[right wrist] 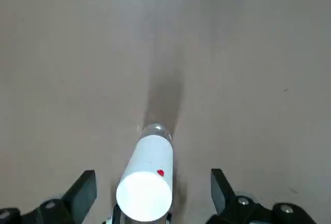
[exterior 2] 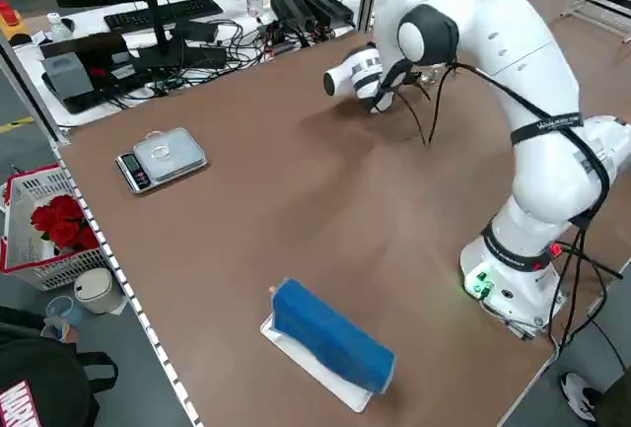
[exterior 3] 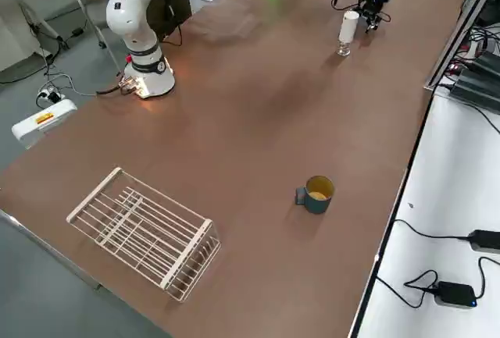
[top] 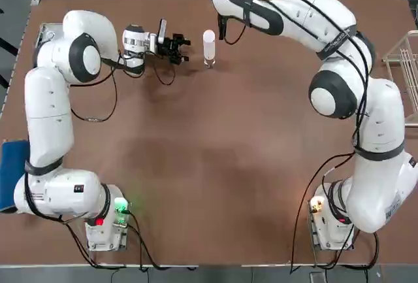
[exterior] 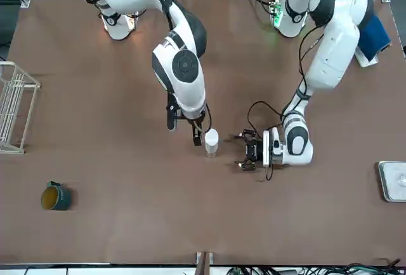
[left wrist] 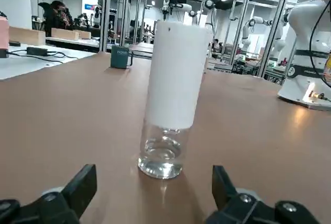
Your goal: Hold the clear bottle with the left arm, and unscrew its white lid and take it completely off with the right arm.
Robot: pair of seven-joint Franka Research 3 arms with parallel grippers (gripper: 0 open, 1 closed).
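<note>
My gripper will bring more of the hidden bottle into view when it lifts the tall white lid (exterior: 211, 140), because only a short part of the clear glass (right wrist: 158, 130) shows below the lid.
The clear bottle (left wrist: 161, 154) stands upright on the brown table (top: 215, 165) with the tall white lid (left wrist: 178, 74) on it. The top view has the lid (top: 209, 40) toward the table's far edge, and the front view shows the lid (exterior: 211, 138) between the two arms. My left gripper (top: 181, 46) lies level with the table just left of the bottle, open, its fingers (left wrist: 83, 187) short of the glass. My right gripper (exterior: 184, 129) hangs open above the lid (right wrist: 145, 192), fingers (right wrist: 84, 189) on either side and clear of it.
A green mug (exterior: 56, 197) stands near the table's far edge on my right. A white wire rack (exterior: 13, 107) lies at the right edge. A small scale (exterior: 393, 181) and a blue roll (exterior 2: 330, 338) lie on my left side.
</note>
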